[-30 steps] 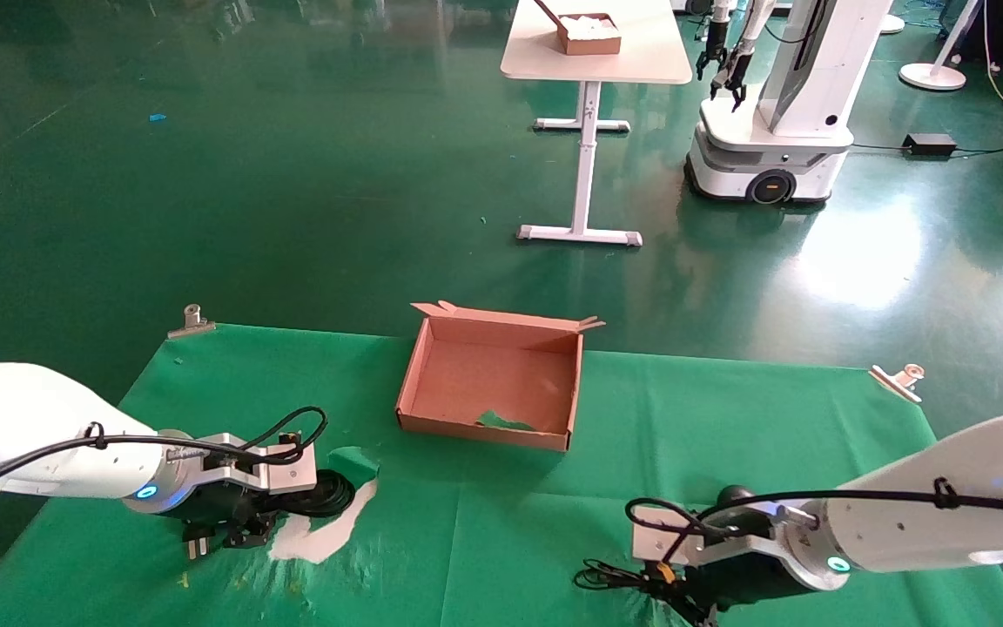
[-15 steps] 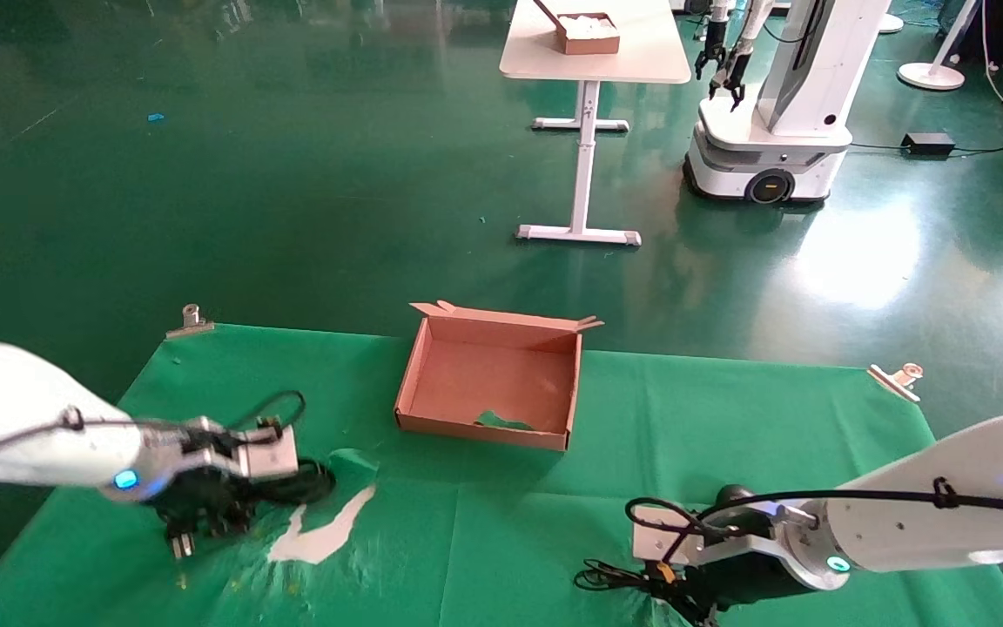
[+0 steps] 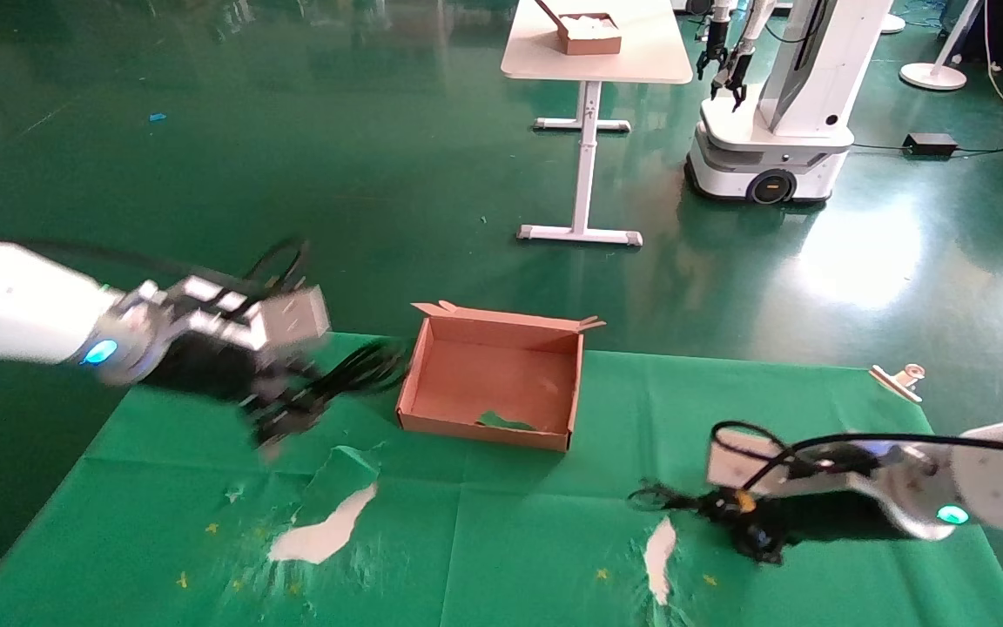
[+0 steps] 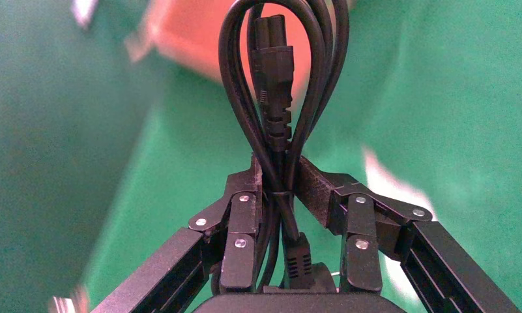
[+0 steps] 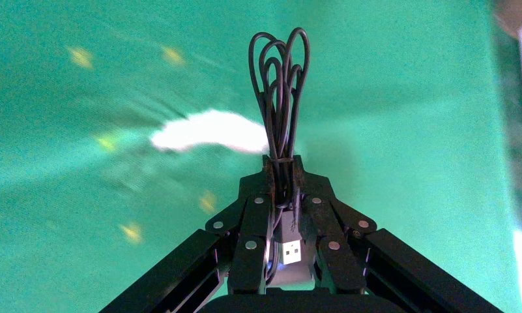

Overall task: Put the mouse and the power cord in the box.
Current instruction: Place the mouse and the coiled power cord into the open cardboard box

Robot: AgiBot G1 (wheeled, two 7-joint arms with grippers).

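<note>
The power cord's tied loops (image 3: 364,367) are hanging clear of the cloth next to the open box (image 3: 495,373), so my left gripper should go on carrying them until they hang over the box's bottom.
My left gripper (image 3: 310,394) is up off the cloth, just left of the box (image 3: 484,429), and shut on the power cord (image 3: 366,367). In the left wrist view the pads (image 4: 310,189) pinch the cord's tied loops (image 4: 271,85), and one plug sits between the fingers. At the front right, my right gripper (image 3: 710,505) is shut on the mouse's thin wire bundle (image 5: 279,85), with the USB plug (image 5: 290,250) between the fingers. The black mouse (image 3: 758,538) hangs low under that gripper, close to the cloth. The box is open and holds only a green scrap (image 3: 501,421).
The green cloth (image 3: 501,540) is torn to white in two places (image 3: 323,531) (image 3: 660,557). Metal clips (image 3: 192,320) (image 3: 898,379) hold its far corners. Beyond it stand a white table (image 3: 593,52) with a smaller box (image 3: 590,33) and another robot (image 3: 771,131).
My left gripper has lifted the power cord off the cloth and carried it up and right toward the box. My right gripper has risen and shifted right with the mouse's wire, uncovering a white tear.
</note>
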